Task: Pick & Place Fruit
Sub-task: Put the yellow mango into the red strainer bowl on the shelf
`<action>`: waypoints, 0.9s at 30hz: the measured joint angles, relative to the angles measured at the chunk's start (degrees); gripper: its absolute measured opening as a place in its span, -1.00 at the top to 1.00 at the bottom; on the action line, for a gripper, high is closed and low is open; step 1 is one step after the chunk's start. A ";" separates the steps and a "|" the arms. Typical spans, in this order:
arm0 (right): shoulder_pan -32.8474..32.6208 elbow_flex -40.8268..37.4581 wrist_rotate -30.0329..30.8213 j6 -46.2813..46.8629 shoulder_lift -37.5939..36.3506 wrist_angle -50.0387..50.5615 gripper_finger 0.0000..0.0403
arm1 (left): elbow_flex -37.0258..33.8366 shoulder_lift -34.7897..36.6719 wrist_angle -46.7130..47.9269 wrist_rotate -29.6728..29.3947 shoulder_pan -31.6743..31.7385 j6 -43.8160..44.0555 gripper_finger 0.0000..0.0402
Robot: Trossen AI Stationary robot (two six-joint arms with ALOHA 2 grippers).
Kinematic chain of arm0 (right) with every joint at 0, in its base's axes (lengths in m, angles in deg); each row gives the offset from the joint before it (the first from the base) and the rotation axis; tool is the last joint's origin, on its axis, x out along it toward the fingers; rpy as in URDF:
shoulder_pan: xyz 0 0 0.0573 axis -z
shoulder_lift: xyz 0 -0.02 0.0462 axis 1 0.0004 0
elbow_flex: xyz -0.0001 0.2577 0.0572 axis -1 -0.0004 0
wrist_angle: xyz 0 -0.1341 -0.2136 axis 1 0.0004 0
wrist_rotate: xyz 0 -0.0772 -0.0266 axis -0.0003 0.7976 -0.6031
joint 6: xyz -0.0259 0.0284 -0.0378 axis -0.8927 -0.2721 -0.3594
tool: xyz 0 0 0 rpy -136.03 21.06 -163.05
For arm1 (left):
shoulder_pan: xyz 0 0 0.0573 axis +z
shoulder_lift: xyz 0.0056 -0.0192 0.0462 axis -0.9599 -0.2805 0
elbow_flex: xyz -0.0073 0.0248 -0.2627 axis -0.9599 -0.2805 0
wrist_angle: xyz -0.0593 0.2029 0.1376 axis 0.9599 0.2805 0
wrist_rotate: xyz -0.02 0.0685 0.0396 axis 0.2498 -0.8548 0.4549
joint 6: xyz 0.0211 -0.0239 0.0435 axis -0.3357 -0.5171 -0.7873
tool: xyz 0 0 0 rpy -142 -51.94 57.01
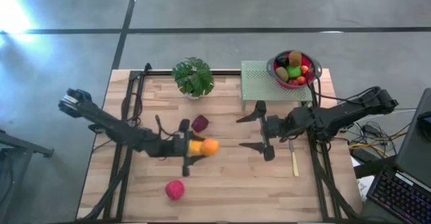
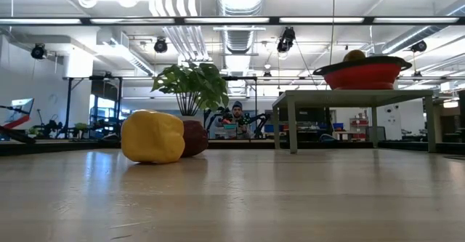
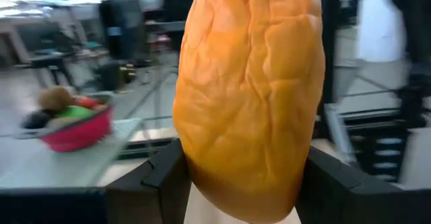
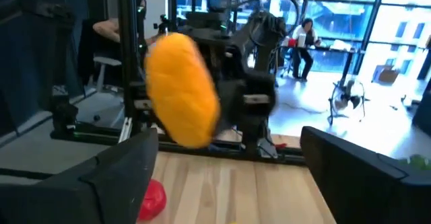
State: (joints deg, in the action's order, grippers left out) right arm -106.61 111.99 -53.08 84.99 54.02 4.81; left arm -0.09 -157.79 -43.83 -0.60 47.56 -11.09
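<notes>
I should take the fruit's loose end (image 1: 213,146) with my right gripper and carry it to the red bowl (image 1: 295,70), because my left gripper is holding the orange fruit far from the bowl.
An orange fruit (image 1: 205,146) is between the fingers of my left gripper (image 1: 196,148) near the table's middle, and it fills the left wrist view (image 3: 249,96). A maroon fruit (image 1: 200,123) lies just beyond it, and a red fruit (image 1: 175,190) lies toward the near edge. More fruits fill a red bowl (image 1: 294,68) on a green rack (image 1: 259,83) at the far right. My right gripper (image 1: 256,131) hangs open to the right of the orange fruit, facing it and touching nothing. My left gripper pinches the orange fruit between its two fingers (image 3: 158,177), one on each of the fruit's lower sides (image 3: 195,163). The fingers come level from the table's left. In the right wrist view the fruit (image 4: 182,89) is lifted clear above the wood.
A potted plant (image 1: 193,77) stands at the far edge, left of the rack. A knife with a pale handle (image 1: 294,162) lies under my right arm. Bare wood shows between the two grippers and along the near edge. A person (image 2: 234,115) is far behind the table.
</notes>
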 joint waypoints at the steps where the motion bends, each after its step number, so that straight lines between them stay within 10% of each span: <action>1: 0.01 0.00 -0.01 -0.58 0.20 -0.66 -0.80 | 0.45 -0.62 -0.53 -0.02 1.31 -0.52 -0.04; 27: 0.02 0.37 4.87 -3.81 0.38 -2.92 -0.74 | 21.44 -17.36 6.20 2.64 11.91 -4.21 -0.04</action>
State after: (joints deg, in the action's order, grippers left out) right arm -106.59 112.36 -48.22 81.18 54.40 1.89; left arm 21.34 -175.14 -37.64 2.05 59.47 -15.30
